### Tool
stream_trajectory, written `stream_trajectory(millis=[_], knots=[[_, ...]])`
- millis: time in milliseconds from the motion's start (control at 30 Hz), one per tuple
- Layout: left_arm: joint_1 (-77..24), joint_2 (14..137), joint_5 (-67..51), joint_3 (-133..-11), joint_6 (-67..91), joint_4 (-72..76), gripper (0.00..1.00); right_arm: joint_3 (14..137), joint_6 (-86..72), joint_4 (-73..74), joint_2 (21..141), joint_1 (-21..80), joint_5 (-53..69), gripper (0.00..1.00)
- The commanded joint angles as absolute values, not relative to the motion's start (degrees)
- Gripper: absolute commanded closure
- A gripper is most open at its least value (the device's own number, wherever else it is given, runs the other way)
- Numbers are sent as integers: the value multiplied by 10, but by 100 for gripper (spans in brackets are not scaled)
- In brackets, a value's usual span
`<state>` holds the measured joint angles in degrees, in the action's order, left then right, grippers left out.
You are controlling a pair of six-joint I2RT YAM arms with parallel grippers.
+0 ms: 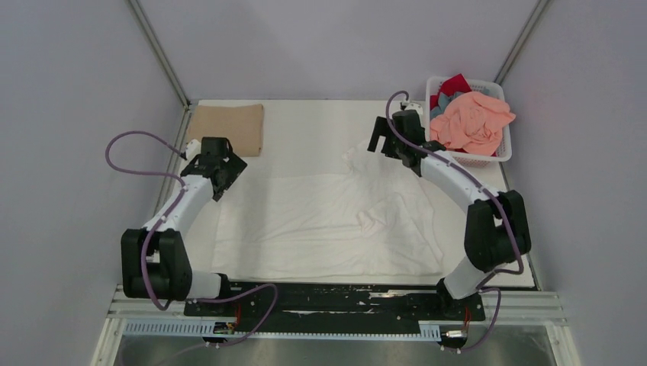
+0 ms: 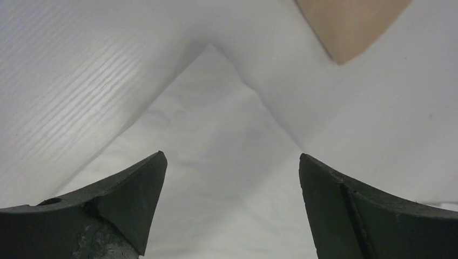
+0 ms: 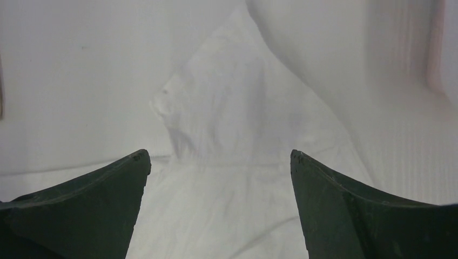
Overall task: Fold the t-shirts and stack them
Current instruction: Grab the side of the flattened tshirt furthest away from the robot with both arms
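The white t-shirt's far side (image 1: 305,187) should fold over and meet the near panel (image 1: 320,250) when I bring it across, because that panel lies folded inward.
A white t-shirt (image 1: 320,221) lies spread over the middle of the white table, wrinkled near its right side. My left gripper (image 1: 221,169) hovers open over its far left corner; in the left wrist view that corner (image 2: 216,140) lies between the open fingers (image 2: 135,194). My right gripper (image 1: 389,141) hovers open over the shirt's bunched far right part, which shows in the right wrist view (image 3: 216,113). A folded tan t-shirt (image 1: 227,128) lies at the far left; its corner shows in the left wrist view (image 2: 345,27). Salmon pink (image 1: 473,122), red (image 1: 455,84) and grey-blue (image 1: 445,103) shirts fill the basket.
The white lattice basket (image 1: 488,158) stands at the far right corner of the table, close behind my right arm. Grey walls enclose the table on the left, right and back. A black rail (image 1: 336,297) runs along the near edge.
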<state>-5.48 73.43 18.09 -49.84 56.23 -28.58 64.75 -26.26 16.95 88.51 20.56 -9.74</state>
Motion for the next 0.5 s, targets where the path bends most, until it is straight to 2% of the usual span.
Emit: stream_trajectory(millis=[0,167,333,467], knots=[[-7,847,126,-586,516,-228,0,777,-206,161,1010,177,-120,0],[29,990,108,-681,484,-266,0,931,-178,170,1154,152,-110,0],[44,1044,95,-710,476,-285,1,1049,-150,179,1268,145,-123,0],[44,1070,132,-726,477,-313,5,1121,-132,181,1333,145,-142,0]])
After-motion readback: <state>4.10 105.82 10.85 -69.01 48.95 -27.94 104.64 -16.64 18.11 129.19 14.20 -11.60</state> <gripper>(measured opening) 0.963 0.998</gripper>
